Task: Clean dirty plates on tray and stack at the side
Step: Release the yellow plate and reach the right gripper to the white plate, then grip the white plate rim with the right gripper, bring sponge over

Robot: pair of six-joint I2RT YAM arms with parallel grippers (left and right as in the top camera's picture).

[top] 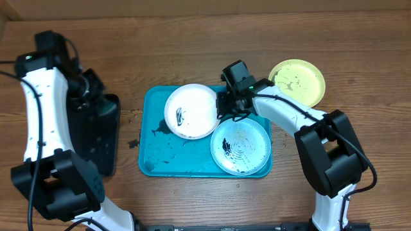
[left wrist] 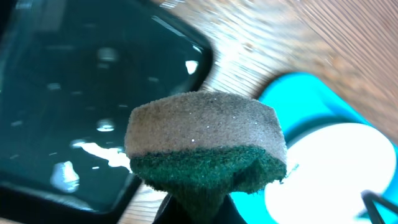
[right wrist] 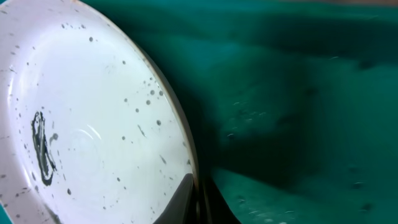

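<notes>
The white plate goes as far as the turquoise tray's far edge [top: 191,86], so my right gripper should pull it inward and keep it still while the sponge wipes its black smear [top: 180,116].
The white plate [top: 191,110] is tilted over the turquoise tray [top: 164,160], with a black smear near its left side. My right gripper [top: 226,107] is shut on its right rim; the right wrist view shows the rim [right wrist: 99,124] pinched between the fingers [right wrist: 198,199]. The light-blue rimmed plate [top: 240,146] lies flat on the tray's right part. The yellow-green rimmed plate [top: 297,81] lies on the table outside the tray. My left gripper [top: 87,86] is shut on a green-backed sponge [left wrist: 205,140] above the black tray [left wrist: 74,106].
The narrow black tray [top: 96,131] lies left of the turquoise tray. Water drops mark the turquoise tray floor [top: 157,131] and the wood beside it [top: 133,144].
</notes>
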